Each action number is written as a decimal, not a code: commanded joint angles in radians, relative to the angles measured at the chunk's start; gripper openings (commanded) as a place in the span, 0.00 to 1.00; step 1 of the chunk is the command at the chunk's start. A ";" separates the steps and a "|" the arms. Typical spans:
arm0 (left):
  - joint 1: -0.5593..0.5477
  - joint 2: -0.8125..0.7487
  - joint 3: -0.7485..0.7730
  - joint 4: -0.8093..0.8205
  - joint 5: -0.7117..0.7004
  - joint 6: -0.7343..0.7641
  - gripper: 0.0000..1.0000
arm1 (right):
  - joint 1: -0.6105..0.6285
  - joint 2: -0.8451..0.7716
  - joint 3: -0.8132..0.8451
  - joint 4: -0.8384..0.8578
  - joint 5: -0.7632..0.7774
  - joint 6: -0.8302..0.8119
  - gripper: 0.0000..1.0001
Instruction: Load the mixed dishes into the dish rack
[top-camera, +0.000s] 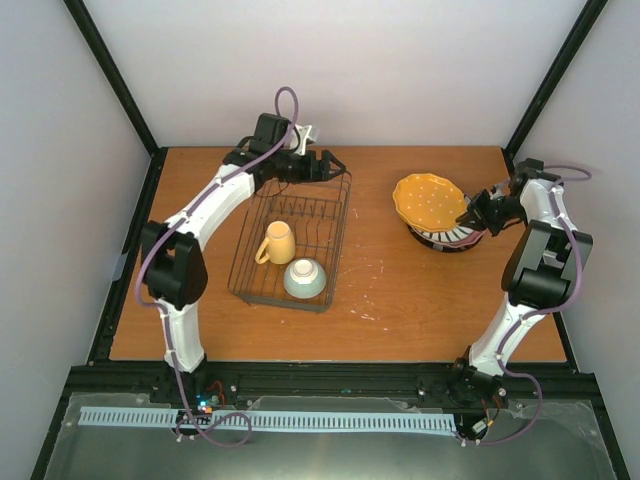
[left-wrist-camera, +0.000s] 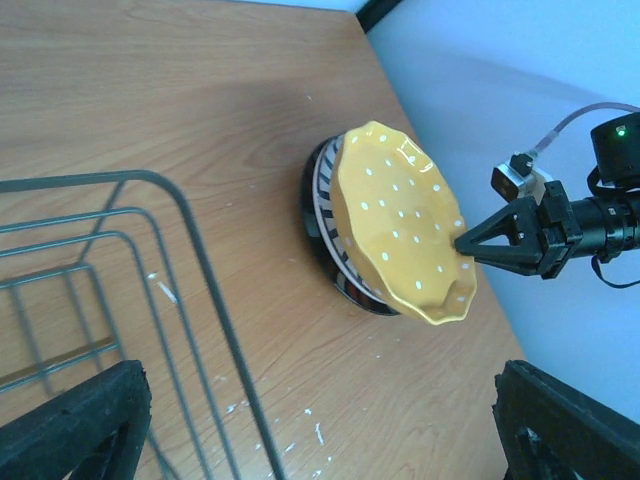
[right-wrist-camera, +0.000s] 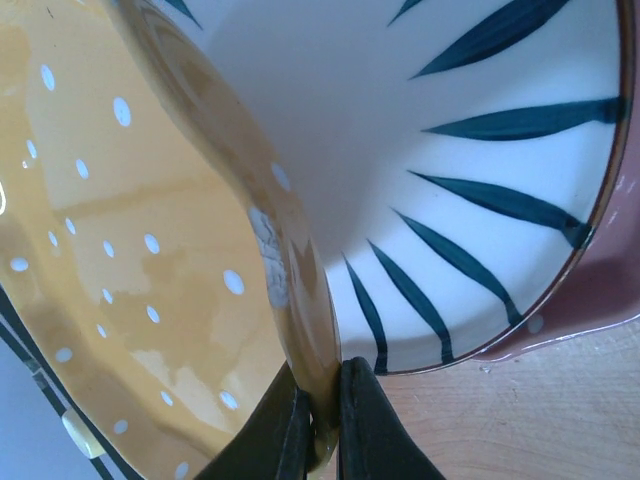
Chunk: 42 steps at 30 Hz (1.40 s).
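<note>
I can see the orange plate (top-camera: 430, 203) tilted up, its free rim clear of the striped plate, so my left gripper should keep going toward that rim (top-camera: 398, 198) and close there.
The dark wire dish rack (top-camera: 338, 215) lies left of centre, holding the yellow mug (top-camera: 277, 243) and the mint-green bowl (top-camera: 305, 278). My right gripper (top-camera: 470, 213) is shut on the rim of the orange white-dotted plate (top-camera: 428, 199) and holds it tilted up off the stack. In the right wrist view its fingers (right-wrist-camera: 362, 420) pinch that plate (right-wrist-camera: 150, 250) above the green-and-white striped plate (right-wrist-camera: 470, 150), which rests on the pink plate (right-wrist-camera: 590, 300). My left gripper (top-camera: 333, 163) is open and empty over the rack's far end. The left wrist view shows the rack's wires (left-wrist-camera: 190, 260) and the orange plate (left-wrist-camera: 400, 230).
The plate stack (top-camera: 445, 236) sits at the right of the wooden table (top-camera: 400, 300). Black frame posts stand at the back corners. White scuff marks dot the wood beside the rack.
</note>
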<state>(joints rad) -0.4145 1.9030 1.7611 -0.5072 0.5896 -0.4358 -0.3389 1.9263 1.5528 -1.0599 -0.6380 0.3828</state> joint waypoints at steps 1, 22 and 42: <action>-0.022 0.102 0.122 0.006 0.140 -0.040 0.94 | -0.005 -0.084 0.004 0.039 -0.130 -0.003 0.03; -0.151 0.441 0.440 0.089 0.317 -0.218 0.91 | -0.006 -0.162 -0.066 0.070 -0.188 0.010 0.03; -0.225 0.582 0.518 0.211 0.332 -0.338 0.79 | 0.017 -0.269 -0.183 0.104 -0.239 0.028 0.03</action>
<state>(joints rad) -0.6353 2.4649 2.2105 -0.3813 0.8928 -0.7067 -0.3355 1.7218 1.3777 -0.9958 -0.7551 0.4091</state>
